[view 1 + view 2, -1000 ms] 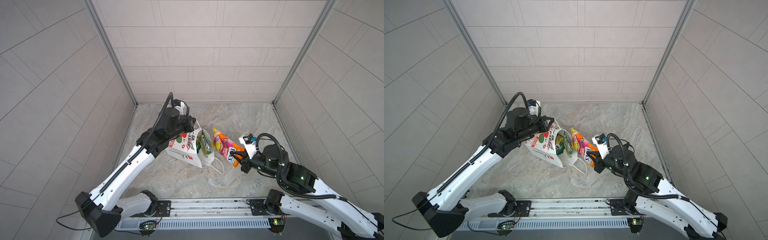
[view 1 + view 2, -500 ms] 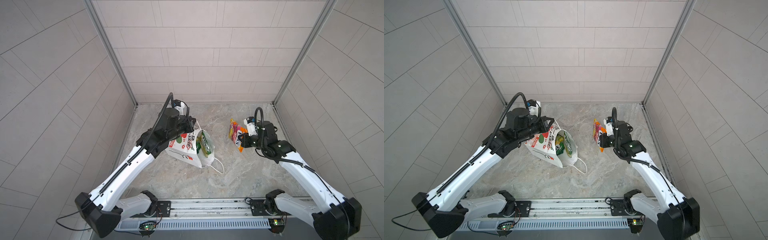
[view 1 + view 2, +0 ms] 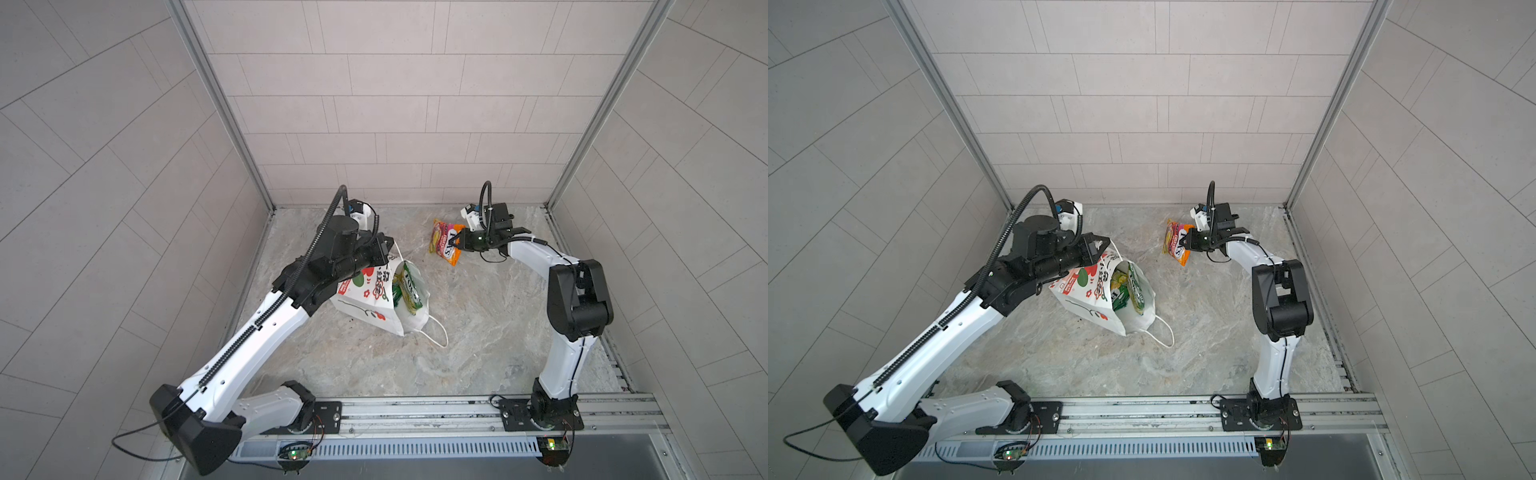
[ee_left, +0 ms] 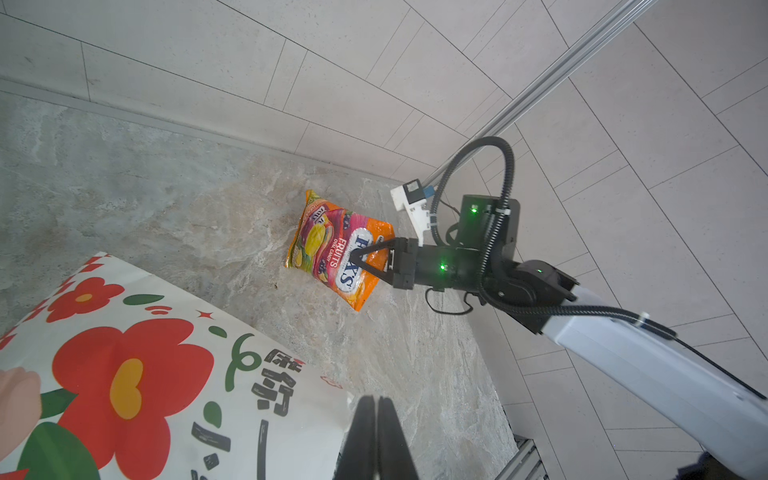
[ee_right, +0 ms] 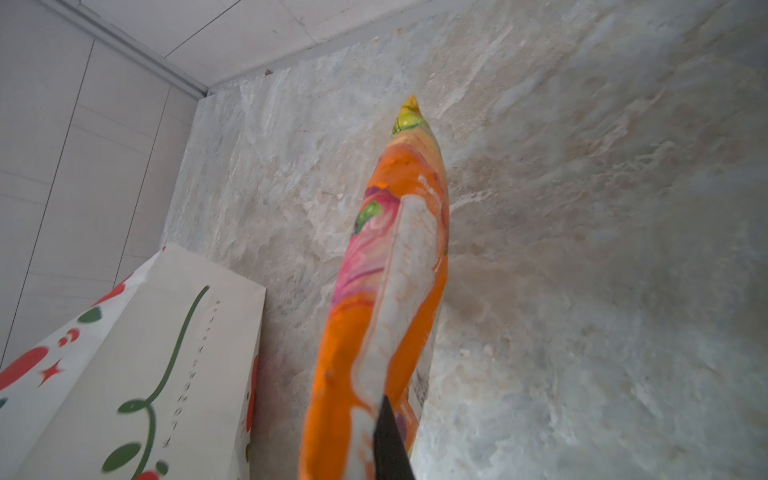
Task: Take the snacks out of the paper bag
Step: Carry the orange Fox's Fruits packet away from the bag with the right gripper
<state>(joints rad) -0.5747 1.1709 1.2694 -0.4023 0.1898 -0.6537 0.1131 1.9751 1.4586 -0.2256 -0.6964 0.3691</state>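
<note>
I should now lower the orange-pink FOX'S packet (image 3: 444, 240) with my right gripper until it lies flat, as it is low over open floor (image 3: 432, 261), clear of the white paper bag.
The white paper bag (image 3: 365, 305) (image 3: 1086, 301) with red flower print leans on the floor at centre left, its mouth turned to the right. Green-yellow snacks (image 3: 409, 293) (image 3: 1133, 293) show inside the mouth. My left gripper (image 3: 390, 250) (image 4: 376, 403) is shut at the bag's top edge (image 4: 324, 399) and holds it. My right gripper (image 3: 457, 242) (image 3: 1188, 242) (image 4: 358, 259) is shut on one end of the orange-pink FOX'S packet (image 3: 444, 245) (image 4: 332, 249) (image 5: 395, 270), low over the floor at the back right. Whether the packet touches the floor I cannot tell.
Tiled walls (image 3: 374, 124) close in the stone floor (image 3: 478, 332) on three sides. A metal rail (image 3: 415, 409) with both arm bases runs along the front. One white cord handle (image 3: 436, 336) lies on the floor in front of the bag.
My right gripper has carried the orange-pink packet from beside the bag's mouth out to the back right. The left arm and the bag have stayed put.
</note>
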